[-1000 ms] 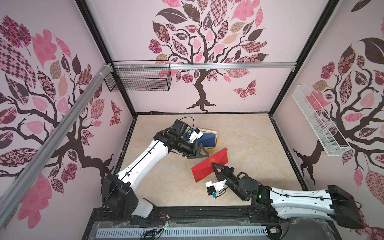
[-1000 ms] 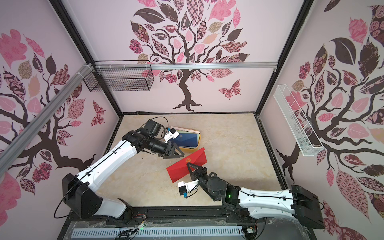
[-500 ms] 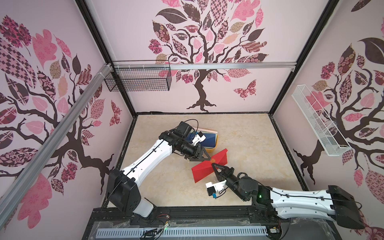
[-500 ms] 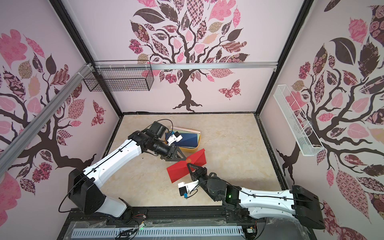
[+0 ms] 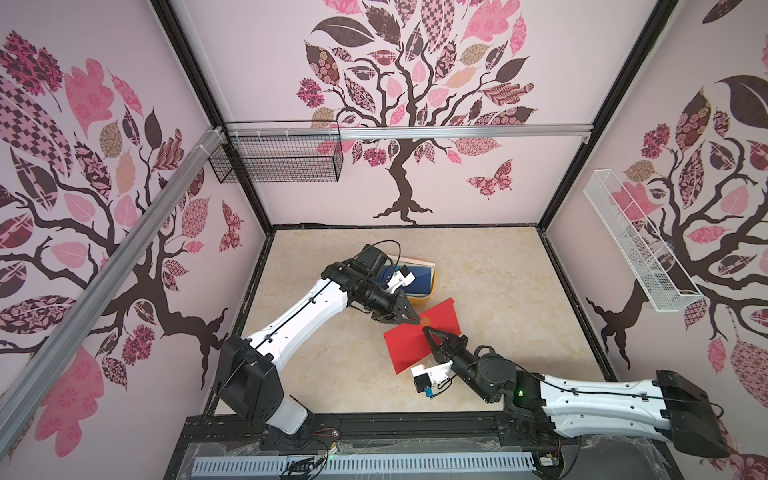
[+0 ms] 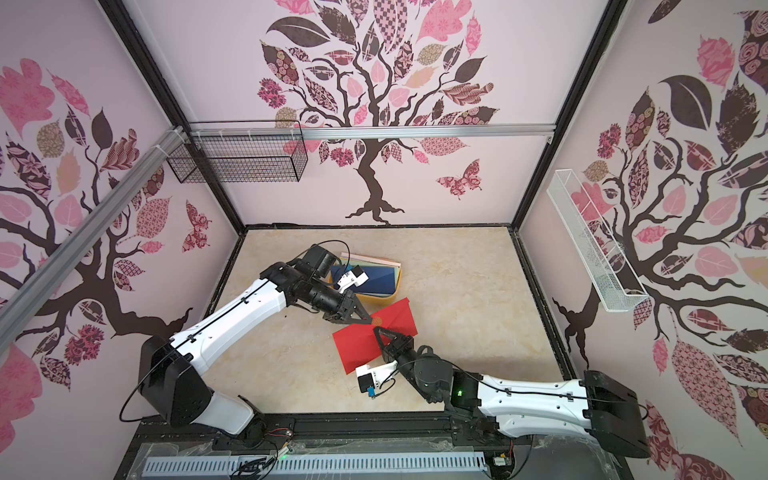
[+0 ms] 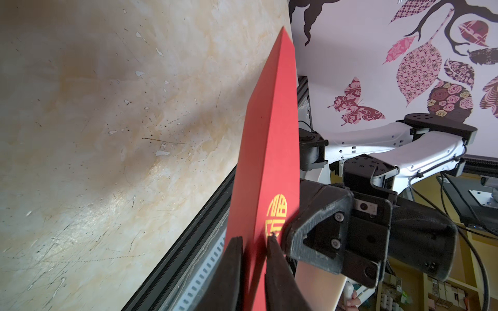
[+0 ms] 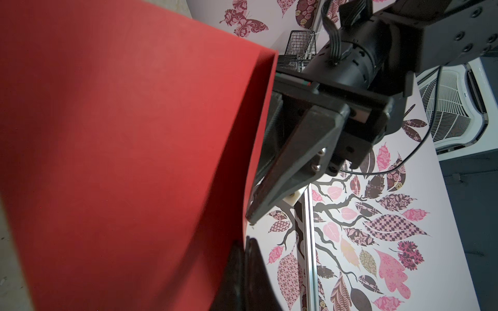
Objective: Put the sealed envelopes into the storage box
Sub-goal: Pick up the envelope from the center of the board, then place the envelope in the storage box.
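Observation:
I should grip the envelope's far edge [image 5: 424,315] with my left gripper and open my right gripper, which is closed on the red envelope's near edge [image 5: 429,351], before I put the envelope in the box.
A red envelope [image 5: 409,347] [image 6: 359,347] with a gold emblem hangs tilted above the table, its long side bowed in the right wrist view [image 8: 121,148]. My right gripper [image 5: 426,330] [image 8: 246,239] is shut on its near edge. My left gripper [image 5: 415,321] [image 7: 254,239] straddles the far edge beside the emblem, jaws narrowly apart with the red paper [image 7: 269,148] between them. Behind the left wrist stands the yellow-orange storage box [image 5: 422,300] [image 6: 382,300]. A navy envelope [image 5: 419,278] lies on top inside it, over the edges of other envelopes.
A black wire basket [image 5: 276,160] hangs on the back wall at left. On the right wall is a white mesh tray [image 5: 636,245]. A black rail [image 5: 374,424] borders the table's front edge, and black frame posts stand at the back corners.
My left arm moved only a little at the red envelope, and its jaws narrowed around the envelope's far edge. The right gripper kept its hold and barely moved.

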Robot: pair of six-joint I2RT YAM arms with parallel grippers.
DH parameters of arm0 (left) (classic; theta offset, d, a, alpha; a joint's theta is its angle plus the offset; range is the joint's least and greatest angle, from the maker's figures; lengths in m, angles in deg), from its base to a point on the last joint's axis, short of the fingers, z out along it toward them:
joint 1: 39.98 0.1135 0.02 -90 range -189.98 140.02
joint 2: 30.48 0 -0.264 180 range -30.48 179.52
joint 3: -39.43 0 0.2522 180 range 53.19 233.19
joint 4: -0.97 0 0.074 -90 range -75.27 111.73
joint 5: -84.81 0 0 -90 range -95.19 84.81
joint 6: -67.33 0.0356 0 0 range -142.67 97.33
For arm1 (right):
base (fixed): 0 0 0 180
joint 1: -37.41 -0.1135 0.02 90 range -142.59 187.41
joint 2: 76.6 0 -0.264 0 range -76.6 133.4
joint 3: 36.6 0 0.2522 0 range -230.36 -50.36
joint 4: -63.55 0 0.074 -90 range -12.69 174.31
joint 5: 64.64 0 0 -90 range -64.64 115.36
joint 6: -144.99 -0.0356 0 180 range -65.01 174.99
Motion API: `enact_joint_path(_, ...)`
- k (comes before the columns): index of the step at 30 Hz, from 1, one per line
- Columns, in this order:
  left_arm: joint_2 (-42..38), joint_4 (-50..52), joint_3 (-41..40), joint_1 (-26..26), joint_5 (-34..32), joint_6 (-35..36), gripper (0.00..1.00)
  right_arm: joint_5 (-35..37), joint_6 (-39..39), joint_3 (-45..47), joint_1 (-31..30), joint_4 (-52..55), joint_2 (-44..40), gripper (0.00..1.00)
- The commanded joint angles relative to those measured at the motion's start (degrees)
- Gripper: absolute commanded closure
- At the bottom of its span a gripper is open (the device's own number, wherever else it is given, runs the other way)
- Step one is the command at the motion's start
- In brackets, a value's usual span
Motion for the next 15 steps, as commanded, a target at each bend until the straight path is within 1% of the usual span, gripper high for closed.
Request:
enact_joint_path(1, 0.3, 0.7, 1.9, -0.3, 0.7, 0.5, 0.85, 0.4, -0.2, -1.3, -0.3, 0.0, -1.0, 1.0)
enact_joint_path(5, 0.8, 1.8, 3.6, -0.3, -0.2, 1.3, 0.91, 0.4, -0.6, -1.2, -0.4, 0.3, -1.2, 1.0)
enact_joint_path(6, 1.0, 2.2, 4.1, -0.2, -0.9, 1.6, 0.92, 0.5, -0.8, -1.2, -0.4, 0.7, -1.4, 0.97)
enact_joint_path(7, 1.1, 2.8, 4.7, -0.3, -1.9, 2.2, 0.93, 0.4, -1.2, -1.2, -0.5, 1.0, -1.6, 0.86)
enact_joint_path(8, 1.1, 3.5, 5.5, -0.3, -3.0, 3.0, 0.94, 0.4, -2.2, -1.4, -0.4, 2.1, -2.0, 0.66)
enact_joint_path(10, 1.4, 4.7, 7.2, -0.2, -5.3, 4.9, 0.96, -0.1, -6.2, -2.4, -0.5, 9.0, -3.9, 0.22)
enact_joint_path(11, 1.4, 5.2, 8.0, -0.2, -7.5, 6.3, 0.96, -0.7, -9.1, -3.2, -0.5, 13.4, -5.5, 0.17)
enact_joint_path(12, 1.4, 5.6, 8.8, -0.1, -10.3, 7.7, 0.97, -1.3, -11.9, -4.0, -0.5, 17.3, -6.8, 0.15)
enact_joint_path(13, 1.5, 6.2, 9.8, -0.2, -13.9, 10.4, 0.98, -3.0, -16.8, -5.4, -0.5, 24.0, -8.8, 0.15)
enact_joint_path(15, 1.3, 5.8, 10.5, -0.2, -19.3, 17.3, 1.0, -8.6, -26.4, -8.9, -0.5, 35.7, -12.7, 0.15)
